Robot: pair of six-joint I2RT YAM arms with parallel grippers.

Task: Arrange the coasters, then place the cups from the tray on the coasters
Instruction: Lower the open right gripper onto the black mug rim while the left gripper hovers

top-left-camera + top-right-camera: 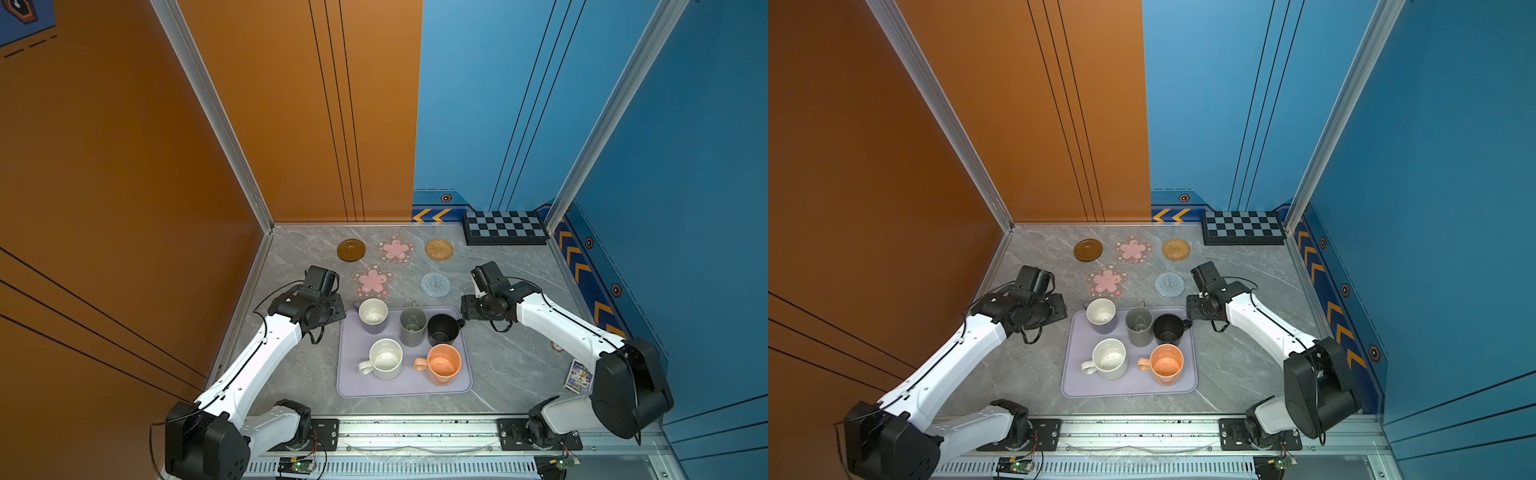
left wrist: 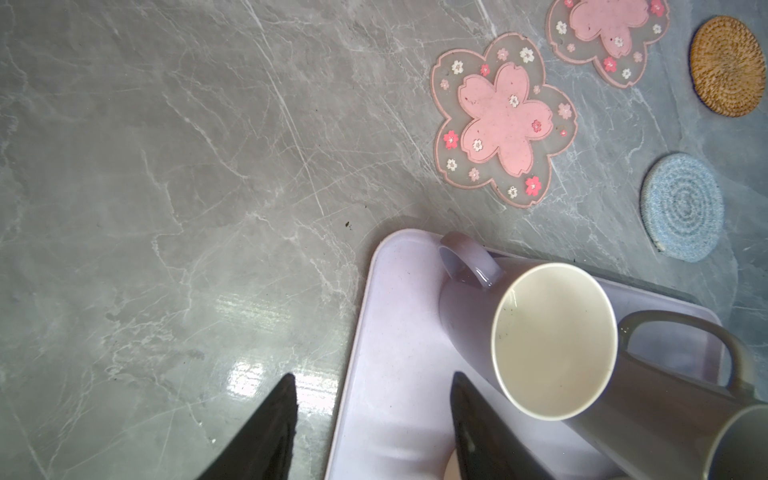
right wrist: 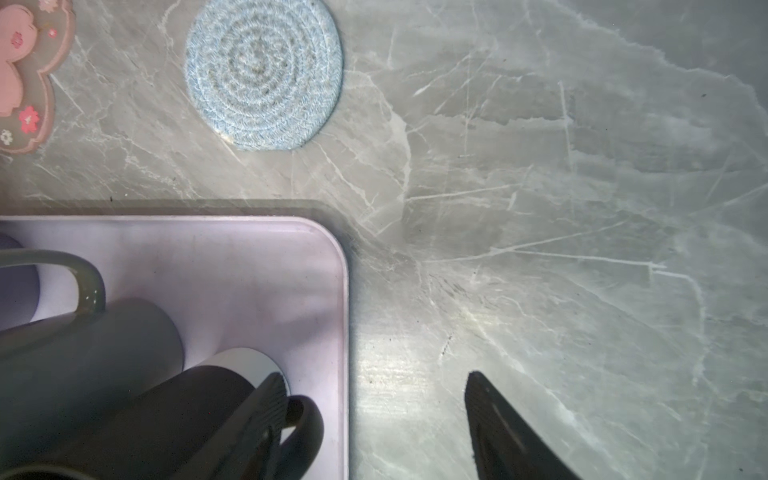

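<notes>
The black cup's handle (image 1: 461,323) sticks out over the tray's rim, so my right gripper should first swing the handle round (image 1: 458,345) toward the orange cup and then grip the handle.
Five cups stand on the lavender tray (image 1: 399,386): lavender (image 1: 373,316), tall grey (image 1: 413,326), black (image 1: 443,329), white speckled (image 1: 386,358) and orange (image 1: 444,364). Behind the tray lie the coasters: brown disc (image 1: 351,250), two pink flowers (image 1: 396,249) (image 1: 372,281), rattan (image 1: 439,249) and grey-blue (image 1: 435,284). My left gripper (image 2: 372,376) is open across the tray's left rim, beside the lavender cup (image 2: 552,340). My right gripper (image 3: 374,375) is open at the tray's right rim, and the black cup's handle (image 3: 307,419) lies just inside one finger.
A checkered board (image 1: 505,227) lies against the back wall at the right. A small printed card box (image 1: 578,376) sits on the table under the right arm. Walls close in the table on the left, back and right.
</notes>
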